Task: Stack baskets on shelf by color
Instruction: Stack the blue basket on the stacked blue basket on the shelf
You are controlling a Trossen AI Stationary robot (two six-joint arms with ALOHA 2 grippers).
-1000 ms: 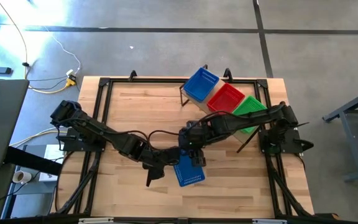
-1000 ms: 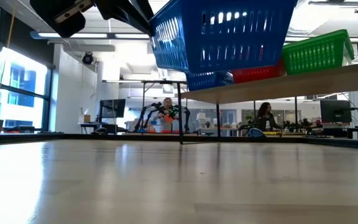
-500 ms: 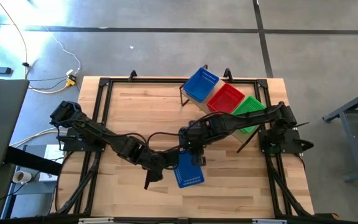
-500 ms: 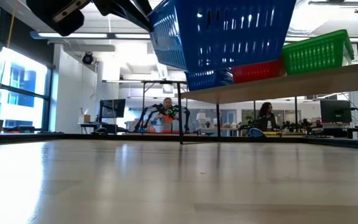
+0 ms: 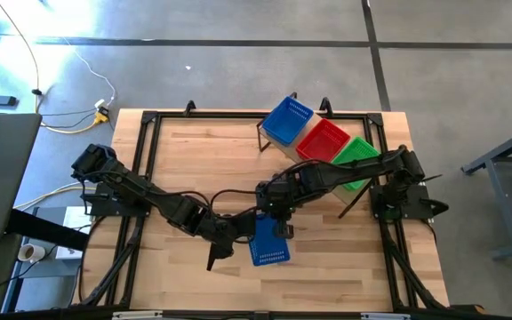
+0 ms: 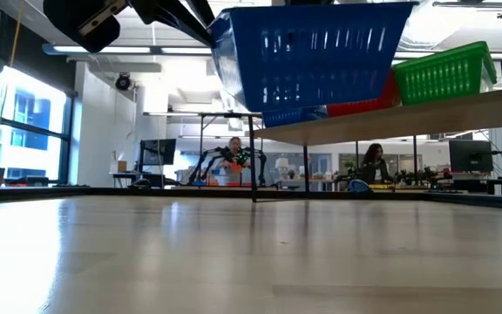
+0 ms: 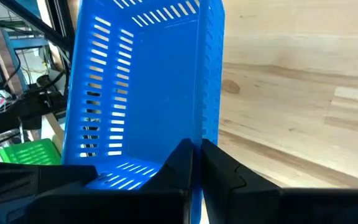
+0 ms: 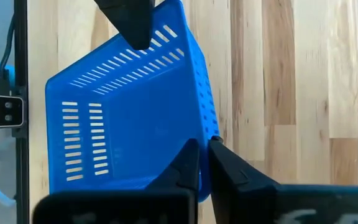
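Next, my left gripper lets go and moves away before my right gripper takes the hanging basket to the shelf's blue basket (image 5: 288,120), because both grippers are pinching the hanging basket's rim (image 7: 199,123).
A blue basket (image 5: 271,247) hangs above the middle of the table, near its front edge, and both grippers are shut on it. My left gripper (image 5: 244,233) is at the basket's left side and my right gripper (image 5: 276,224) at its far side. The low view shows the basket (image 6: 312,52) high above the tabletop and about level. The shelf (image 6: 390,118) at the back right carries a blue basket (image 5: 287,120), a red basket (image 5: 324,140) and a green basket (image 5: 356,151) in a row. My left gripper pinches the rim of one basket wall (image 7: 211,134) close to a corner, one finger inside the basket and one outside. It reaches in from the table's left. The basket is lifted clear, mouth up. My right gripper pinches the rim of a wall (image 8: 205,127) near another corner, one finger inside and one outside. It comes from the far right, slanting down. The basket hangs clear of the table between the two grippers.
Black frame rails (image 5: 149,160) run along the table's left, far and right edges. Bare wood lies under and left of the held basket. Beyond the table the low view shows people (image 6: 234,157) at distant desks.
My right gripper has shut on the blue basket's rim. The basket has stayed lifted. My left gripper has shifted slightly toward the left with it.
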